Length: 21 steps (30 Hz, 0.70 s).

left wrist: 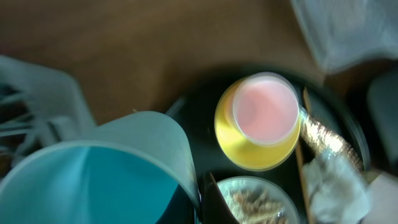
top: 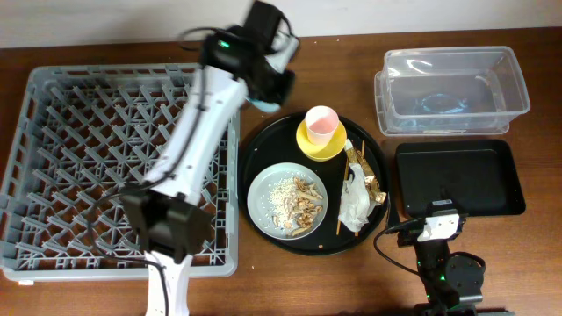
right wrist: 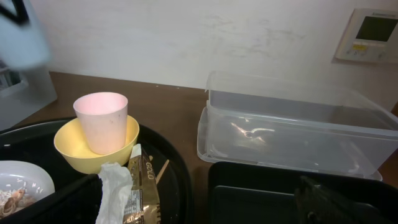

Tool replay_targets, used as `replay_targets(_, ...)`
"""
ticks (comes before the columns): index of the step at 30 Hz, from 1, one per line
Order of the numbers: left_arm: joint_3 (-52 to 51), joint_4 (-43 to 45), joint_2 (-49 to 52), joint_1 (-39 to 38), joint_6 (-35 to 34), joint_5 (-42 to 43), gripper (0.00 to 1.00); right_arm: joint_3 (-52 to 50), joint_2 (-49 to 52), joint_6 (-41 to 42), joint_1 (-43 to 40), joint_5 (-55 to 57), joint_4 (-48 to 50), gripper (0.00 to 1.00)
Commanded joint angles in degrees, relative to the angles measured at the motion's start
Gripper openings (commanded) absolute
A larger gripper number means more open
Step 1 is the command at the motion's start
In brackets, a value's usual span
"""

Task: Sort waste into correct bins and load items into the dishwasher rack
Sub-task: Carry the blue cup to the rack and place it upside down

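Observation:
The light-blue cup (left wrist: 102, 186) is empty and the grey dishwasher rack's back rows (top: 114, 145) are open, so the robot's left gripper should go on carrying the cup until it sits there.
My left gripper (top: 266, 91) is shut on the rim of the light-blue cup (top: 262, 104) and holds it in the air between the grey dishwasher rack (top: 53, 175) and the round black tray. In the left wrist view the cup (left wrist: 93, 174) fills the lower left, pinched at my fingers (left wrist: 204, 200). The pink cup (top: 322, 122) stands in the yellow bowl (top: 309, 146). The grey plate (top: 263, 189) holds rice and brown scraps (top: 294, 204). The white napkin (top: 356, 204), gold wrapper (top: 363, 171) and chopsticks (top: 345, 189) lie beside it. My right gripper (right wrist: 199, 211) is open and empty, low at the front.
The large round black tray (top: 255, 158) carries the dishes and waste. The clear tub (top: 452, 88) stands at the back right. The shallow black tray (top: 458, 178) lies in front of the tub and just ahead of my right gripper. A cable lies at the front right.

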Motion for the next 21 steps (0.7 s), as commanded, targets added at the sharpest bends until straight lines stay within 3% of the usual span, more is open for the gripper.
replay_targets(1,5.8,-0.5,0.0,10.0,-6.7,12.8,0.01,-0.3,-0.4,-0.2,0.3,0.5,-0.3,0.99)
replay_targets(5,5.3,-0.6,0.0,20.2,-9.5,26.5,0.01,-0.3,-0.4,-0.2,0.3,0.5,-0.3,0.99)
replay_targets(14,-1.5,-3.4,0.1,37.4,-10.9,38.6,0.01,-0.3,-0.4,-0.2,0.3,0.5,-0.3,0.99)
replay_targets(16,-5.6,-1.0,0.1,39.9,-10.9,40.4,0.01,-0.3,-0.4,-0.2,0.3,0.5,-0.3,0.99)
replay_targets(21,-18.0,9.0,0.1,44.8,-10.1,57.6,0.01,-0.3,-0.4,-0.2,0.3,0.5,-0.3,0.99)
